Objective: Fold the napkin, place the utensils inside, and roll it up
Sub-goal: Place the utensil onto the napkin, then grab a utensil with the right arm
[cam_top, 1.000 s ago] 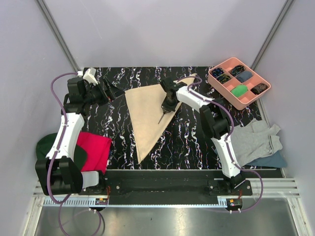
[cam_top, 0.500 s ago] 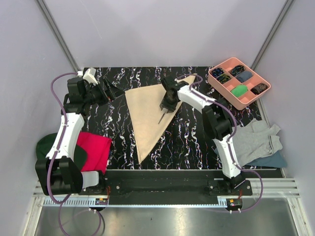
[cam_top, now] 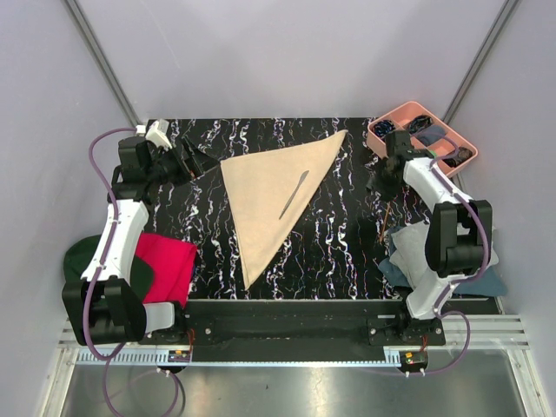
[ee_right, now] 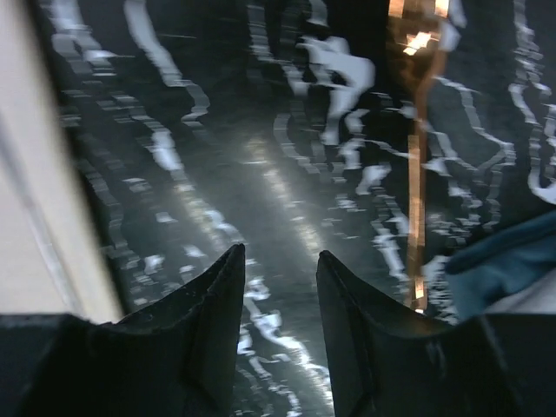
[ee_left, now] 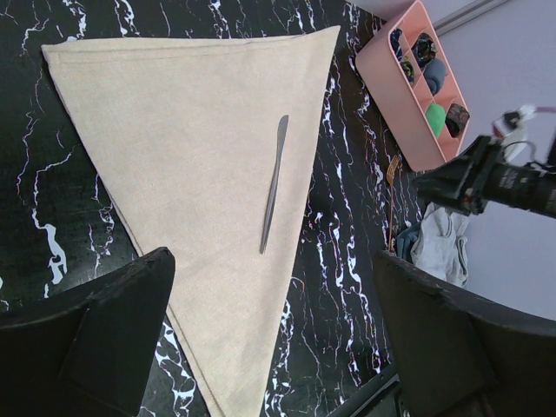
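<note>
I should expect to see long fork teeth when I lift the bronze utensil (ee_right: 417, 178), because it widens into a broad head with separate bright strips (ee_right: 417, 35).
The beige napkin (cam_top: 265, 195) (ee_left: 191, 148) lies folded into a triangle on the black marbled table. One utensil, a thin knife (cam_top: 294, 194) (ee_left: 274, 187), rests on it near its right edge. A second, bronze utensil (cam_top: 384, 226) (ee_right: 415, 174) lies on the bare table beside the grey cloth. My right gripper (cam_top: 380, 181) (ee_right: 280, 254) hovers open just left of that utensil, with nothing between its fingers. My left gripper (cam_top: 195, 161) (ee_left: 278, 330) stands wide open at the napkin's left corner, holding nothing.
A pink compartment tray (cam_top: 447, 126) with small items sits at the back right. Grey and blue cloths (cam_top: 452, 248) are piled at the right edge. A red cloth (cam_top: 165, 265) lies partly under a green item (cam_top: 82, 256) at the front left.
My right gripper opened, left the knife lying on the napkin and swung right to the bronze utensil near the pink tray. The left arm has not moved.
</note>
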Controlling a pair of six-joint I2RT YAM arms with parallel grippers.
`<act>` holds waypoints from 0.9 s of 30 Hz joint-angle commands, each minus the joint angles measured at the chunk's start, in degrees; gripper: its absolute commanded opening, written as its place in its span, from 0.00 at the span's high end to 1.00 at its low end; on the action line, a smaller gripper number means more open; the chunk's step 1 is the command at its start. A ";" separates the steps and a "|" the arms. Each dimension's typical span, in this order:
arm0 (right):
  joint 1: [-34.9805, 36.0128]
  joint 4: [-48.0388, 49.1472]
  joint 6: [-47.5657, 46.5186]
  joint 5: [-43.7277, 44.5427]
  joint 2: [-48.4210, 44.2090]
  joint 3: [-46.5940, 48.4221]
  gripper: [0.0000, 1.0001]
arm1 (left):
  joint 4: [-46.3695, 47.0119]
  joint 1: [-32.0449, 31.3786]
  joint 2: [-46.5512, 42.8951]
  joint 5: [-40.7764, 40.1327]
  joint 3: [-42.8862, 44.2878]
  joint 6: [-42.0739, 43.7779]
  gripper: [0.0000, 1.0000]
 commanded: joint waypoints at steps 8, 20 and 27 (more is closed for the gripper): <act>-8.43 -2.57 -12.07 1.42 11.25 0.62 0.60 | 4.17 -0.20 -0.55 1.68 -1.38 1.46 0.01; -9.31 -1.70 -19.98 4.41 15.48 4.32 0.64 | 4.70 -0.65 0.24 1.95 -1.73 1.37 0.01; -9.93 -1.26 -22.00 4.94 17.23 5.02 0.72 | 4.70 -0.82 0.24 1.77 -1.73 1.37 0.01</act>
